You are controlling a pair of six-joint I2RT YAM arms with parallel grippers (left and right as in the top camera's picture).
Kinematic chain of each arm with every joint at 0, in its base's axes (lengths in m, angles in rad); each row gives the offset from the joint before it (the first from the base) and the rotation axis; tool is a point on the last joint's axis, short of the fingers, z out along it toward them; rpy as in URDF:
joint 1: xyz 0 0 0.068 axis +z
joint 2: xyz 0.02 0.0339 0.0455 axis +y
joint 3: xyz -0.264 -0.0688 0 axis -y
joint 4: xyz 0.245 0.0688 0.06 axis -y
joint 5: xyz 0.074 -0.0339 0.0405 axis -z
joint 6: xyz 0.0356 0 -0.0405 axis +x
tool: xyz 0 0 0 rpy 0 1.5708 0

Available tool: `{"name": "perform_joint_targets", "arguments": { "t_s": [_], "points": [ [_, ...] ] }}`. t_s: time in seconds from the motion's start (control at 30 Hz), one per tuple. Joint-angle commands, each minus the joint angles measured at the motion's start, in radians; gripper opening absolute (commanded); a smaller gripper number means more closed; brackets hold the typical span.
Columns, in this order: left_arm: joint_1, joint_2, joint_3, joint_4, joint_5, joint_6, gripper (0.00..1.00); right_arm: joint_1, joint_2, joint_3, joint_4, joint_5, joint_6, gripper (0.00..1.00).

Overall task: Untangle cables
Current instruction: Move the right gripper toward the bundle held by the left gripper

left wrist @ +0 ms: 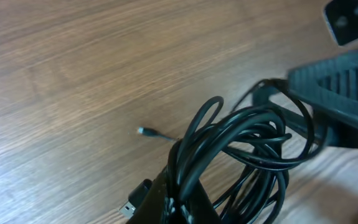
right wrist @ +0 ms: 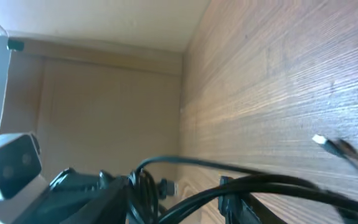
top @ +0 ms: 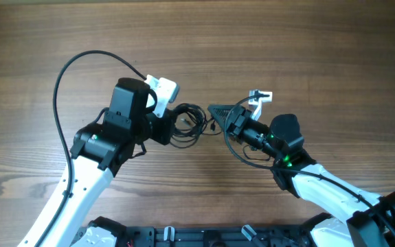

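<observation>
My left gripper should bring the heap (top: 191, 124) nearer, as only the cable heap's outer loops (left wrist: 306, 144) reach my right gripper's open fingers, before those fingers work cable pieces out.
The cables (top: 187, 125) are a bunched tangle of thin black loops held above the wooden table between my two grippers. My left gripper (top: 164, 129) is shut on one side of the bunch; the left wrist view shows its fingers (left wrist: 188, 208) pinching several strands, with the loops (left wrist: 241, 143) fanning out ahead. A USB plug (left wrist: 135, 202) lies beside the fingers and a small plug end (left wrist: 142, 130) rests on the table. My right gripper (top: 214, 111) is turned on its side at the tangle's right edge. In the right wrist view its fingers (right wrist: 191, 199) look apart, with strands (right wrist: 278, 183) crossing them.
The left arm's thick black cable (top: 66, 75) arcs over the table at the left. The right arm's own cable (top: 242, 147) loops beside its wrist. The wooden table (top: 321, 41) stretches out all round. The right gripper (left wrist: 334, 81) shows in the left wrist view.
</observation>
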Motion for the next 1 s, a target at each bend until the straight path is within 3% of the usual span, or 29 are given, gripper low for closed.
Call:
{"name": "perform_joint_targets", "arguments": {
  "t_s": [0.0, 0.07, 0.13, 0.27, 0.37, 0.63, 0.77, 0.97],
  "points": [
    [-0.001, -0.008, 0.016, 0.003, 0.103, -0.01, 0.04, 0.004, 0.009, 0.008, 0.008, 0.025, 0.01, 0.33],
    [-0.001, -0.007, 0.016, 0.003, 0.103, -0.01, 0.04, 0.004, 0.009, 0.008, 0.009, 0.025, 0.003, 0.14],
    [0.0, -0.007, 0.016, 0.006, 0.078, -0.057, 0.04, 0.004, 0.008, 0.008, 0.009, 0.024, -0.07, 0.05],
    [0.004, -0.005, 0.012, 0.002, -0.183, -0.346, 0.04, 0.004, 0.003, 0.008, 0.01, 0.006, -0.235, 0.05],
    [0.004, 0.005, 0.012, 0.002, -0.19, -0.414, 0.04, 0.004, -0.027, 0.008, 0.034, -0.016, -0.323, 0.05],
    [-0.002, 0.083, 0.012, 0.018, -0.053, -0.43, 0.04, 0.006, -0.116, 0.018, 0.035, -0.021, -0.447, 0.05],
    [-0.002, 0.104, 0.012, 0.037, -0.043, -0.503, 0.04, 0.06, -0.115, 0.035, 0.029, -0.022, -0.507, 0.05],
    [-0.002, 0.107, 0.012, 0.052, 0.047, -0.53, 0.04, 0.198, -0.114, 0.048, -0.13, 0.233, -0.626, 0.05]
  ]
}}
